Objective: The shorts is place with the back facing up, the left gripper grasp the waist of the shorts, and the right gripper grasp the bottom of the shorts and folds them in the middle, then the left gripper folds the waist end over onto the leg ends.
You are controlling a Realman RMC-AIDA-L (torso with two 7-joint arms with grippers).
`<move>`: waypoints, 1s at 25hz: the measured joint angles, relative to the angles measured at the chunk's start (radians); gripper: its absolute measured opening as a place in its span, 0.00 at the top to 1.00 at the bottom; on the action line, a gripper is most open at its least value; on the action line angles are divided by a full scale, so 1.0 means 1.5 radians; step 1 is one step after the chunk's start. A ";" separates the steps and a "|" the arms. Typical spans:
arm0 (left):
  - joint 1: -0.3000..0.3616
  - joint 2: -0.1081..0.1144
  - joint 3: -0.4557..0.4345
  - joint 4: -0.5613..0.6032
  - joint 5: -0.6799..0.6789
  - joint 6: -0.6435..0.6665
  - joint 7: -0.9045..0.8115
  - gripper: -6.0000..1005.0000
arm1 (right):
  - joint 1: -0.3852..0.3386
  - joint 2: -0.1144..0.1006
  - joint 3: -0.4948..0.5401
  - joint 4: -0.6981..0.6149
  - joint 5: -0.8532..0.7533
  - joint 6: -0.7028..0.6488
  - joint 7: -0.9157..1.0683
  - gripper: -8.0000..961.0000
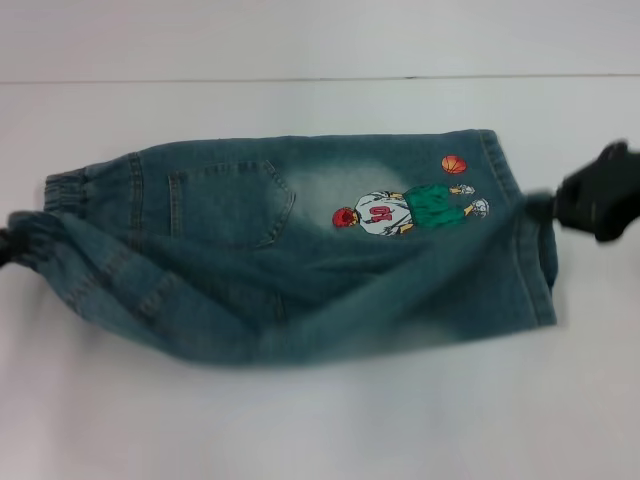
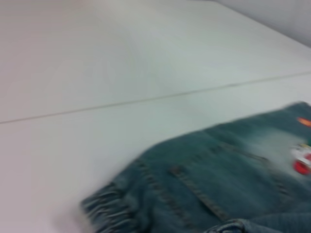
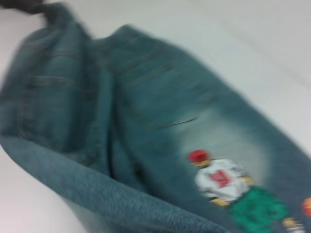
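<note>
I should keep folding the shorts' near half [image 1: 300, 335] over the flat far half with my right gripper until the hem meets the shorts' far edge [image 1: 478, 136]. The near half is held up at waist and hem and still sags in between.
Blue denim shorts [image 1: 300, 260] lie back up on the white table, with a back pocket [image 1: 230, 205] and a cartoon basketball-player print [image 1: 410, 208] showing. The elastic waist [image 1: 60, 200] points left and the leg hems [image 1: 535, 270] point right. My left gripper [image 1: 6, 245] shows only as a dark tip at the left edge, shut on the waist. My right gripper [image 1: 553, 207] is shut on the bottom hem at the right. The near half of the shorts hangs lifted and stretched between them. The wrist views show the pocket side [image 2: 218, 179] and the print [image 3: 223, 182].
The white table [image 1: 320, 420] stretches all around the shorts. A thin seam line [image 1: 320, 78] crosses the table behind them. No other objects are in view.
</note>
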 joint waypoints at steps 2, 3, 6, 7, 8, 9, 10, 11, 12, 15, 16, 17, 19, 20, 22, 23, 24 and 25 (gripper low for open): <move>-0.004 0.002 0.006 0.002 0.001 -0.027 -0.024 0.95 | 0.000 0.000 0.009 0.001 0.000 0.041 0.014 0.97; -0.005 0.003 0.013 0.003 0.002 -0.042 -0.035 0.95 | 0.000 0.000 0.012 0.003 0.000 0.062 0.021 0.97; -0.006 0.004 0.039 0.002 0.005 -0.088 -0.064 0.95 | 0.000 0.000 0.018 0.010 0.003 0.129 0.046 0.97; -0.006 0.004 0.052 0.001 0.006 -0.108 -0.076 0.95 | 0.000 0.000 0.018 0.015 0.004 0.146 0.053 0.97; -0.006 0.004 0.063 -0.001 0.007 -0.125 -0.085 0.95 | 0.000 -0.001 0.017 0.023 0.005 0.174 0.064 0.97; -0.006 0.004 0.075 -0.002 0.008 -0.141 -0.093 0.95 | 0.001 -0.001 0.016 0.032 0.006 0.200 0.073 0.97; -0.006 0.002 0.093 -0.004 0.008 -0.160 -0.104 0.95 | 0.002 -0.001 0.014 0.041 0.005 0.226 0.080 0.97; -0.006 0.001 0.104 -0.004 0.008 -0.174 -0.113 0.95 | 0.004 -0.001 0.012 0.051 0.005 0.254 0.087 0.97; -0.006 0.000 0.118 -0.006 0.008 -0.190 -0.121 0.95 | 0.006 -0.001 0.012 0.067 0.004 0.282 0.091 0.97; -0.006 -0.002 0.156 -0.014 0.008 -0.232 -0.143 0.95 | 0.021 -0.006 0.011 0.129 0.006 0.347 0.086 0.97; -0.007 -0.002 0.170 -0.021 0.009 -0.245 -0.147 0.95 | 0.021 -0.006 0.011 0.129 0.006 0.347 0.086 0.97; -0.009 -0.003 0.180 -0.027 0.009 -0.256 -0.149 0.95 | 0.026 -0.007 0.011 0.146 0.005 0.362 0.081 0.97; -0.013 -0.003 0.194 -0.039 0.009 -0.275 -0.150 0.94 | 0.035 -0.007 0.004 0.179 0.004 0.388 0.073 0.97; -0.016 -0.004 0.201 -0.043 0.009 -0.285 -0.150 0.94 | 0.039 -0.007 -0.002 0.194 0.003 0.401 0.072 0.97; -0.020 -0.006 0.208 -0.047 0.009 -0.298 -0.150 0.94 | 0.044 -0.006 -0.015 0.216 -0.002 0.434 0.071 0.97; -0.023 -0.007 0.212 -0.047 0.009 -0.306 -0.151 0.94 | 0.045 -0.005 -0.021 0.224 -0.005 0.450 0.072 0.97; -0.025 -0.008 0.217 -0.048 0.009 -0.316 -0.151 0.94 | 0.048 -0.004 -0.026 0.234 -0.010 0.469 0.073 0.97; -0.027 -0.009 0.221 -0.049 0.009 -0.322 -0.151 0.94 | 0.052 -0.004 -0.031 0.247 -0.015 0.488 0.074 0.97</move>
